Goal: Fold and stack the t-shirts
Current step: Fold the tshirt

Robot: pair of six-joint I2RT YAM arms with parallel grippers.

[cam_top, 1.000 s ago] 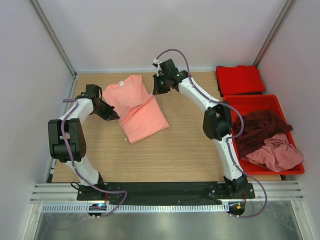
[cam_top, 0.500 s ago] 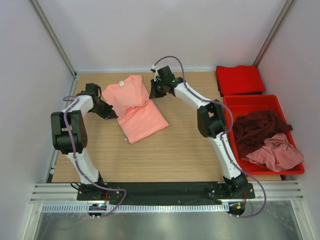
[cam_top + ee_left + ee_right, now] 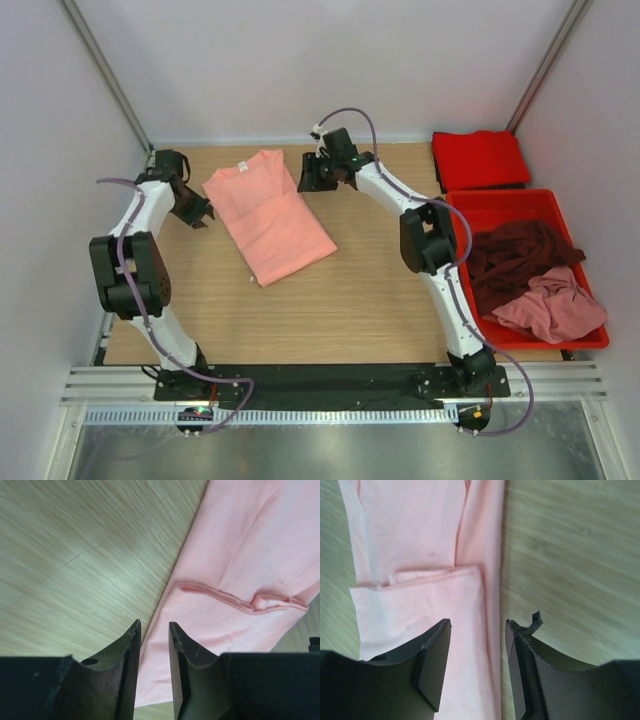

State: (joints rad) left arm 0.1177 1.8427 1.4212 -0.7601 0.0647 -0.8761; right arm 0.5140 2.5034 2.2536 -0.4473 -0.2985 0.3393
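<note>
The folded salmon-pink t-shirt (image 3: 272,218) is lying at a slant across the table, so I should grab the right corner (image 3: 332,248) of its folded bottom edge with my right gripper and swing the t-shirt straight before the next fold.
A salmon-pink t-shirt (image 3: 268,215) lies flat on the wooden table, a long strip with both sides folded inward. My left gripper (image 3: 197,214) is off the shirt's left edge, open and empty. The left wrist view has the gripper (image 3: 154,627) above the shirt (image 3: 240,555), near a folded-in sleeve. My right gripper (image 3: 305,182) hangs by the shirt's far right corner, open, holding nothing. Seen from the right wrist, it (image 3: 477,625) straddles the right edge of the shirt (image 3: 415,545). A bright red t-shirt (image 3: 480,158) lies folded at the back right.
A red plastic bin (image 3: 505,200) stands at the right and holds a crumpled dark maroon t-shirt (image 3: 515,255) and a dusty pink t-shirt (image 3: 550,305). Bare wood (image 3: 330,300) stretches in front of the salmon shirt. White walls close in the table.
Both grippers have opened and let go of the salmon-pink shirt. The left one pulled back to the left, the right one moved down. The shirt now lies flatter.
</note>
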